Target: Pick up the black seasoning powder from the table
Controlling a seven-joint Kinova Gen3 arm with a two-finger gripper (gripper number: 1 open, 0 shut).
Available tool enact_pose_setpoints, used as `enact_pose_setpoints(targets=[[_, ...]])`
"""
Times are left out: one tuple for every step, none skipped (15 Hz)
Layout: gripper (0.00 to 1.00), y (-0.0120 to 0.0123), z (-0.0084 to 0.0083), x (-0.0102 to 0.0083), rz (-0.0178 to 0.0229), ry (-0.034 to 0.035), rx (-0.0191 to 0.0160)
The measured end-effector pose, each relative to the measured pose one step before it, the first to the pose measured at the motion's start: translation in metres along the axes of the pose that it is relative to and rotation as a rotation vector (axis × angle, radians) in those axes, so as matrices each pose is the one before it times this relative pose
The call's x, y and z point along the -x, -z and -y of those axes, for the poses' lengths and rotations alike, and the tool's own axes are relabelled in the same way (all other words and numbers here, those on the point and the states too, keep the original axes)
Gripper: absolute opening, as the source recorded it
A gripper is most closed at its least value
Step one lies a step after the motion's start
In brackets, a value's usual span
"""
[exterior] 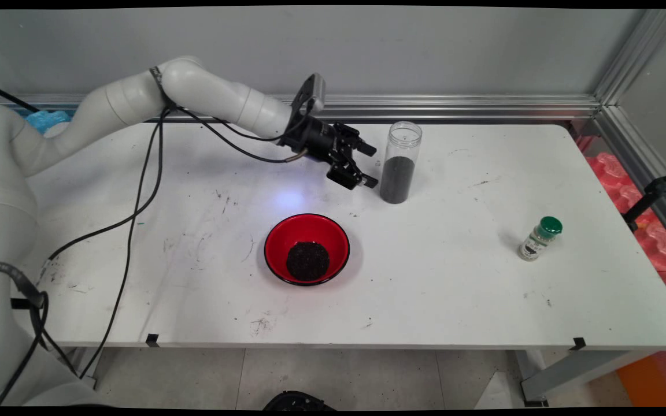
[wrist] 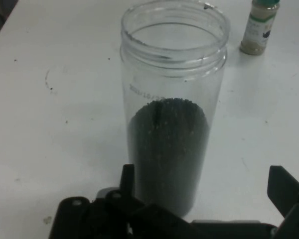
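Observation:
My gripper will need to tip the jar steeply before the dark grains (exterior: 397,179) will stream out, since the jar's opening (exterior: 405,131) stands well above them.
A tall clear jar (exterior: 399,162) without a lid stands upright at the back of the white table (exterior: 454,277), about half full of dark grains. My black gripper (exterior: 372,165) hovers just left of it, open, with one finger on each side of the gap and nothing held. In the hand view the jar (wrist: 172,114) rises straight ahead of the gripper (wrist: 207,186), whose fingers (wrist: 284,186) stand wide apart and short of its base. A red bowl (exterior: 307,248) with a heap of the same dark grains sits nearer the front, below the gripper.
A small spice bottle (exterior: 539,238) with a green cap stands at the right of the table; the hand view shows the spice bottle (wrist: 259,27) beyond the jar. Black cables (exterior: 136,214) hang from the arm over the table's left part.

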Motion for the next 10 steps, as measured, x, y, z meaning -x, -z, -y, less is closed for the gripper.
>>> enact_pose_setpoints(targets=[[1.0, -0.00369, 0.00038, 0.00043, -0.00147, -0.00085, 0.00004], [1.0, -0.00241, 0.00028, 0.00024, -0.00101, -0.00016, -0.00021], [1.0, -0.00485, 0.0006, 0.00049, -0.00147, -0.00092, -0.00108], [1.0, -0.00294, 0.00037, 0.00023, -0.00079, -0.00096, -0.00079], [1.0, -0.00402, 0.00069, 0.00041, -0.00075, -0.0012, -0.00171], [1.0, -0.00406, 0.00077, 0.00034, -0.00053, -0.00125, -0.00218], [1.0, -0.00328, 0.00068, 0.0002, -0.00055, -0.00086, -0.00215], [1.0, -0.00382, 0.0008, 0.00014, -0.00055, -0.00073, -0.00242], [1.0, -0.00375, 0.00075, 0.00005, -0.00046, -0.00066, -0.00196], [1.0, -0.00304, 0.00053, 0.00003, -0.00045, -0.00029, -0.00148]])
